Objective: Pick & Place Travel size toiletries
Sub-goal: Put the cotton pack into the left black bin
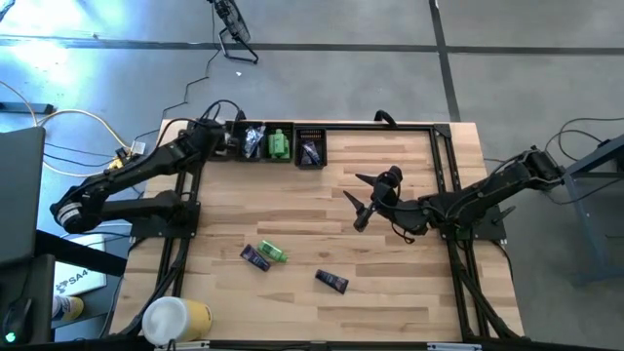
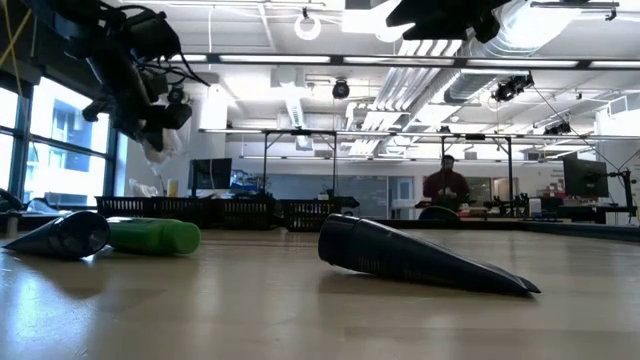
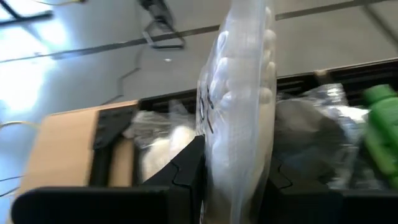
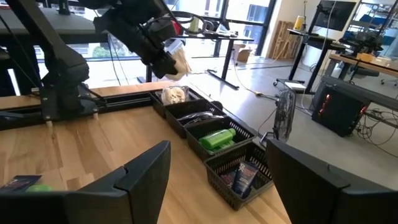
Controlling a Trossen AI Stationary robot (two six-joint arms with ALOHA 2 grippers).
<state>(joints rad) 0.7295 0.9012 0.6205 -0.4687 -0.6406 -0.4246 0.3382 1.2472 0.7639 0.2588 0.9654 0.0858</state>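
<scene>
The white packet (image 4: 181, 63) is hanging clear above the compartment that has more white packets (image 4: 175, 95) in it. My left gripper keeps lowering it until it touches them, then lets go.
My left gripper (image 1: 226, 136) hangs over the far-left end of the black tray (image 1: 322, 146), shut on a white plastic-wrapped packet (image 3: 239, 93). More white packets (image 4: 174, 94) lie in the compartment below it. The tray's other compartments hold green bottles (image 1: 281, 144) and dark blue-black squeeze tubes (image 1: 310, 152). On the table lie a dark capped tube (image 1: 255, 256) beside a green bottle (image 1: 274, 253), and another dark tube (image 1: 331, 281). My right gripper (image 1: 359, 203) is open above the table's middle, touching nothing. My left gripper pinches the white packet between its two fingers (image 3: 186, 177), gripping the packet's upper part (image 3: 233, 168). The packet is lifted clear over the tray, and most of it stands out beyond the fingertips. In the right wrist view it hangs below the gripper (image 4: 177, 62).
A large white-and-yellow cylinder (image 1: 175, 317) lies at the near-left corner. Black frame rails (image 1: 444, 175) run along the table's sides and far edge. Bare wood stretches between the tray and the loose items. A person (image 2: 445, 185) stands in the room far behind.
</scene>
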